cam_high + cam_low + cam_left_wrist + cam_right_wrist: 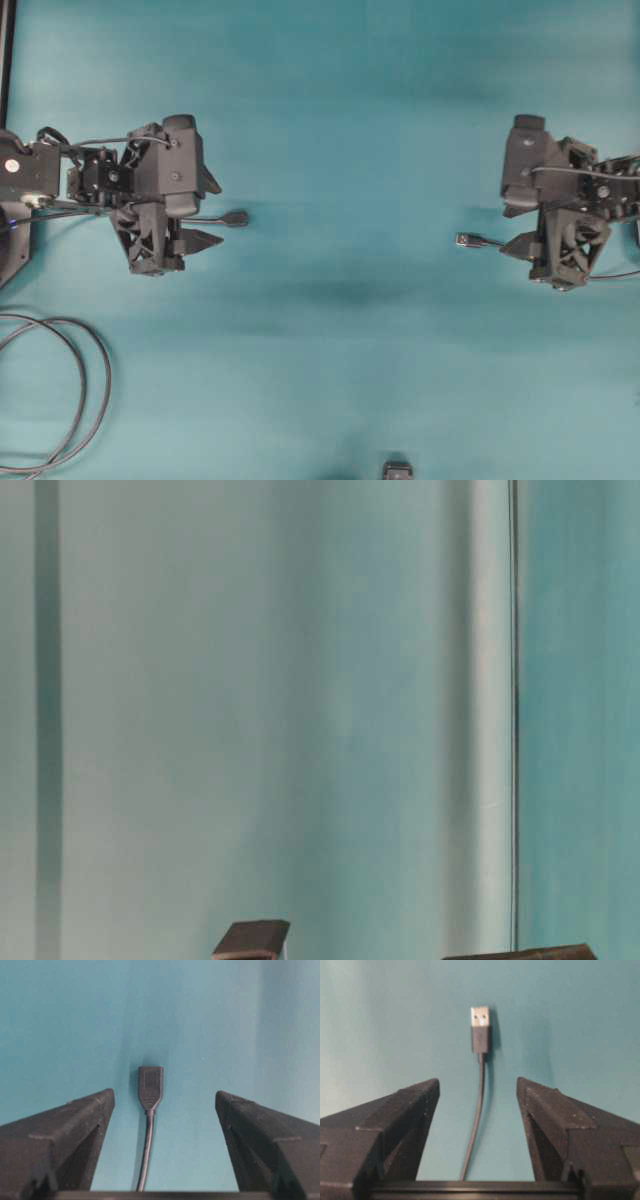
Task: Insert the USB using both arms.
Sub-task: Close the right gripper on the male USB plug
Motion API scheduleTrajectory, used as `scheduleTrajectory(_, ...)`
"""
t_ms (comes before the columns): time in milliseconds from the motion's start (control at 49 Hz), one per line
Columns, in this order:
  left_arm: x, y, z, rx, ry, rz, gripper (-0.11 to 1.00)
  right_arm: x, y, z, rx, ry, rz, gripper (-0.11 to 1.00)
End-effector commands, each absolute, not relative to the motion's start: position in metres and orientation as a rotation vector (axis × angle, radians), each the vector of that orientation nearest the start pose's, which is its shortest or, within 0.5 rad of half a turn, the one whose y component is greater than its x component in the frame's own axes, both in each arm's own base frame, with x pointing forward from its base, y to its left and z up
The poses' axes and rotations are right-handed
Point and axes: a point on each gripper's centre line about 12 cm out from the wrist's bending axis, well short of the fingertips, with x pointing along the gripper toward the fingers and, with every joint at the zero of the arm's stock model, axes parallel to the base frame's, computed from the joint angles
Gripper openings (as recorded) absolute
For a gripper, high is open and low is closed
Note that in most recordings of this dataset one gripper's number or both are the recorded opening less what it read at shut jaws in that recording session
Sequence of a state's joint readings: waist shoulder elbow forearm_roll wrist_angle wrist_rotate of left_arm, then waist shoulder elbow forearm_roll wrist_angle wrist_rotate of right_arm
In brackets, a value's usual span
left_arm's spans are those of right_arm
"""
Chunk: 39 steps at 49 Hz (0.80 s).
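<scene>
The black socket end [236,218] has a thin, gently curving cable [146,1151] running back from it, so the cable will trail behind in a loose bow when I carry it.
The USB plug [467,239], with its silver tip and dark cable, lies on the teal table pointing left. In the right wrist view the USB plug [480,1017] sits ahead of my right gripper [478,1080], and its cable runs back between the spread fingers without touching them. The black socket end [235,217] lies to the left, pointing right. It rests between the tips of my left gripper [164,1092], with the socket [150,1085] clear of both fingers. The left gripper [220,214] and right gripper [503,232] face each other, both open and holding nothing.
A looped grey cable coil [60,400] lies at the lower left. A small dark block [398,470] sits at the bottom edge. A wide stretch of teal table [350,150] separates plug and socket. The table-level view shows only dark edges [252,940] at its bottom.
</scene>
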State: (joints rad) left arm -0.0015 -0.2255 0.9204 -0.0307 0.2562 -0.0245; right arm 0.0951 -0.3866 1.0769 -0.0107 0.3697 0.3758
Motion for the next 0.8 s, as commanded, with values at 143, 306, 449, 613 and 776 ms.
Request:
scheduleTrajectory(143,0.295,-0.001,0.151,-0.067,0.939,0.026,0.88,0.248,0.024,0.127,0.276,1.074,-0.113,0.66)
scheduleTrajectory(306,0.294,-0.001,0.15,-0.069,0.952,0.026,0.88,0.261,0.025,0.12,0.273,1.104,-0.119,0.66)
scheduleTrajectory(449,0.294,-0.001,0.15,-0.069,0.949,0.027,0.87,0.27,0.026,0.112,0.269,1.134,-0.125,0.65)
scheduleTrajectory(613,0.293,-0.001,0.149,-0.069,0.954,0.027,0.87,0.277,0.028,0.106,0.263,1.155,-0.126,0.64)
scheduleTrajectory(776,0.294,-0.001,0.149,-0.067,0.952,0.026,0.87,0.277,0.028,0.101,0.261,1.172,-0.129,0.63)
